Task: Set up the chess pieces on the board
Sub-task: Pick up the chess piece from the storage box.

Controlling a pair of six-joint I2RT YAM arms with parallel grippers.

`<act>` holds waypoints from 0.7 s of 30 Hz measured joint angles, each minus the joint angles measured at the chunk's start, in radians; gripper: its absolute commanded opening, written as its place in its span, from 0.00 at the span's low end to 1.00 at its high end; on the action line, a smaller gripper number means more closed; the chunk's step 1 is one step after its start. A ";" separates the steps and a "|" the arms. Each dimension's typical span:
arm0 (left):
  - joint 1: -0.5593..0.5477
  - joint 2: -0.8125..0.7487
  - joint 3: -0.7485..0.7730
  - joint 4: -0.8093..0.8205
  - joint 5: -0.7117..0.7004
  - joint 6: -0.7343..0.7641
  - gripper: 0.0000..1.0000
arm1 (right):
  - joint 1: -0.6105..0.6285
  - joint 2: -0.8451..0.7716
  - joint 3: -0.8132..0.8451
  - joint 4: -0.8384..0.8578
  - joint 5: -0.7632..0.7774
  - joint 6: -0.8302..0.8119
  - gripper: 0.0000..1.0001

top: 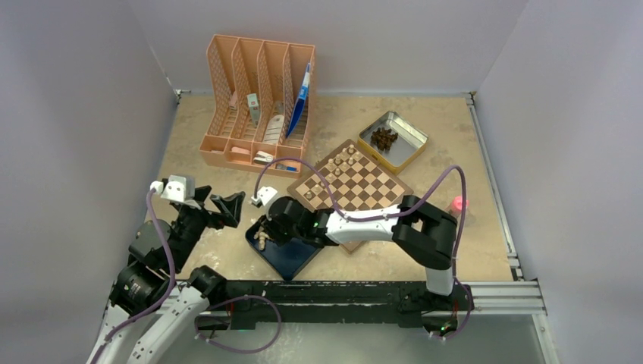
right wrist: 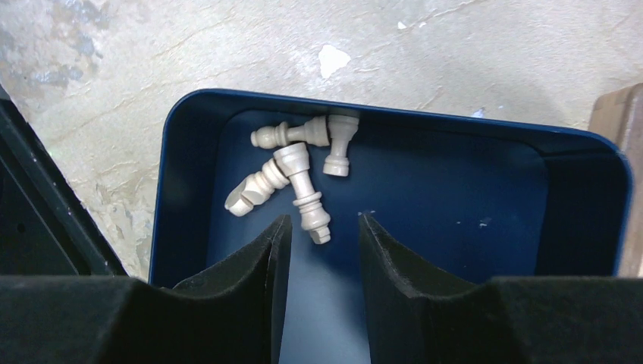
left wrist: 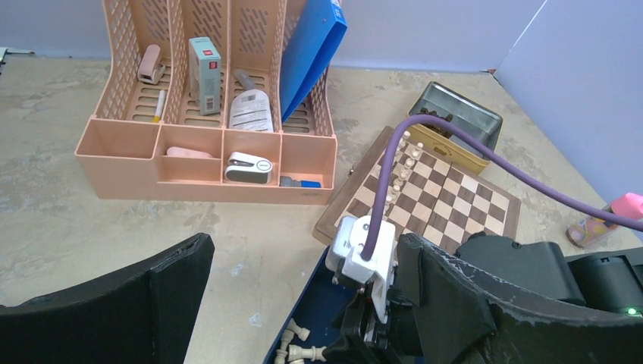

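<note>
My right gripper keeps going down, as the pale piece's free tip (right wrist: 321, 235) points into the open fingers, and closes once they straddle its rounded head (right wrist: 314, 219).
The board (top: 362, 188) lies mid-table with a row of pale chess pieces (top: 345, 157) along its far left edge, also seen in the left wrist view as pieces (left wrist: 406, 161) on the board (left wrist: 447, 203). Several more pale pieces (right wrist: 299, 171) lie on their sides in a dark blue tray (right wrist: 455, 189). My right gripper (right wrist: 322, 227) hangs low in that tray, open, with the end of one lying piece (right wrist: 307, 199) between its fingertips, untouched. My left gripper (top: 230, 208) hovers wide open left of the tray (top: 292, 259), holding nothing.
A pink desk organizer (top: 258, 98) with a blue folder stands at the back left. A metal tin (top: 394, 140) of dark pieces sits behind the board. A small pink object (top: 457, 203) stands right of the board. Walls enclose the table.
</note>
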 measured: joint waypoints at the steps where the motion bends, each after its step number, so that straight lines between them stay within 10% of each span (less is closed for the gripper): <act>1: 0.000 -0.001 0.000 0.000 -0.001 0.000 0.92 | 0.005 0.006 0.000 0.002 -0.001 -0.006 0.42; 21: 0.000 -0.002 0.000 0.000 -0.005 0.000 0.91 | 0.041 0.101 0.008 0.038 0.065 -0.076 0.36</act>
